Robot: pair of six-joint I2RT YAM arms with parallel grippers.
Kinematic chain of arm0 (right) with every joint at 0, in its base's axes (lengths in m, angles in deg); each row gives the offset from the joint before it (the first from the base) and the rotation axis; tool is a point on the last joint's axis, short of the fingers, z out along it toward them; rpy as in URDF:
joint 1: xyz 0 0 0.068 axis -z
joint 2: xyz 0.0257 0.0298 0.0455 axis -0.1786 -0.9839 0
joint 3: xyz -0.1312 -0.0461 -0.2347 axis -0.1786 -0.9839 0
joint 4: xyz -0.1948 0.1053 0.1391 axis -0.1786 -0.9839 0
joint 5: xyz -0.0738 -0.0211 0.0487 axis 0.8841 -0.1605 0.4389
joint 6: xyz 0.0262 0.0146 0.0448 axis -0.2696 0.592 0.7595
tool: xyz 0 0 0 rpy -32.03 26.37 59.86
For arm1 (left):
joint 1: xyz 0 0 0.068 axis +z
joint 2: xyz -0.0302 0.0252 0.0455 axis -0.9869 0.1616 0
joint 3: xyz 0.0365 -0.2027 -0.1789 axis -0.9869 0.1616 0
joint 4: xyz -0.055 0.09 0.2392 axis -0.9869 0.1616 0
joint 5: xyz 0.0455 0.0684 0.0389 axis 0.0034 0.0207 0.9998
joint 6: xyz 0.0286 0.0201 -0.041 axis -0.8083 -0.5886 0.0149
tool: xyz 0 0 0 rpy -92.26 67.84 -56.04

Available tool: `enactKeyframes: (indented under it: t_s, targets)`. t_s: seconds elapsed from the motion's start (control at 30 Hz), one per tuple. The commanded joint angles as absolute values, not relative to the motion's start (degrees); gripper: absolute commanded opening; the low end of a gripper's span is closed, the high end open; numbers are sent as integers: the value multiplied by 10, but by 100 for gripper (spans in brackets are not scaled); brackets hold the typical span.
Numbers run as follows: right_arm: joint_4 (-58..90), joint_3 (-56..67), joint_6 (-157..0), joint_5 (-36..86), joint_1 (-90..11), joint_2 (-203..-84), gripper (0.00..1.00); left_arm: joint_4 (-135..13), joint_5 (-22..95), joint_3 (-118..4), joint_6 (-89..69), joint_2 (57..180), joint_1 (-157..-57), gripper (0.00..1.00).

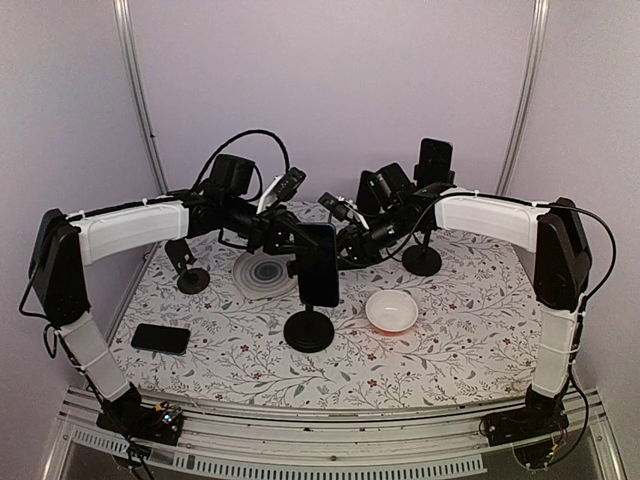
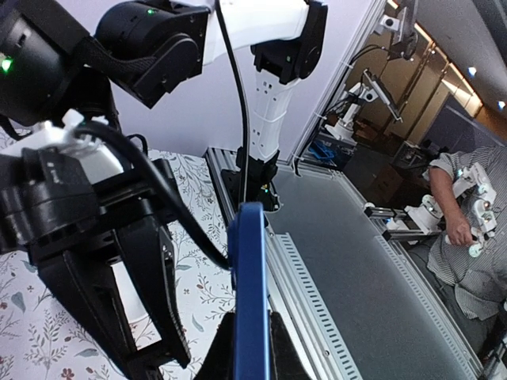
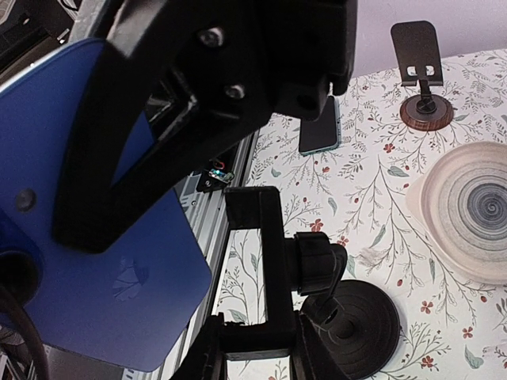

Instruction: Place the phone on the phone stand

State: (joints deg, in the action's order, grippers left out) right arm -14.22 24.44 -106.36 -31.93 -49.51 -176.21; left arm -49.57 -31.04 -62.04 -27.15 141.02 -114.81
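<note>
The phone's blue back [image 3: 135,273] is angled away from the clamp bracket, so the robot's left gripper should swing the phone square against the bracket [image 3: 272,269] while the right gripper holds it.
The phone [image 1: 319,263], dark-screened in a blue case, hangs upright over the black phone stand [image 1: 308,329] at the table's middle. My left gripper [image 1: 298,240] is shut on the phone; in the left wrist view the blue edge [image 2: 250,285] sits between its fingers [image 2: 250,339]. My right gripper [image 1: 346,250] comes from the right and is shut on the stand's clamp bracket [image 3: 265,261], fingers at the bracket's lower bar [image 3: 253,342]. The phone's blue back [image 3: 95,245] fills the left of the right wrist view, just beside the bracket and apart from it.
A second phone [image 1: 160,338] lies flat at the front left. A white bowl [image 1: 391,311] sits right of the stand, a spiral-patterned plate [image 1: 265,272] behind it. Another stand [image 1: 188,268] is at the left; a stand holding a phone [image 1: 433,165] is at the back right.
</note>
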Motion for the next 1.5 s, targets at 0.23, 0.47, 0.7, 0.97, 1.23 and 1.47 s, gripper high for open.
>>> enactKeyframes:
  t_s: [0.23,0.47,0.7,0.97,1.23,1.47]
  targets:
    - [-126,253,-1062,-347,-494,-1770,0,-483,-325,-571,-290,1383,-1118,0]
    - [-123,252,-1051,-339,-494,-1764,0,-485,-285,-577,-237,1387,-1111,0]
    - [-116,248,-1041,-329,-494,-1762,0,-572,-270,-594,-166,1398,-1114,0]
    - [-115,248,-1034,-331,-495,-1764,0,-689,-289,-609,-89,1430,-1126,0]
    - [-114,246,-1033,-330,-495,-1761,0,-734,-293,-590,-63,1443,-1123,0]
    - [-114,239,-1036,-330,-495,-1759,0,-717,-284,-557,-76,1425,-1105,0]
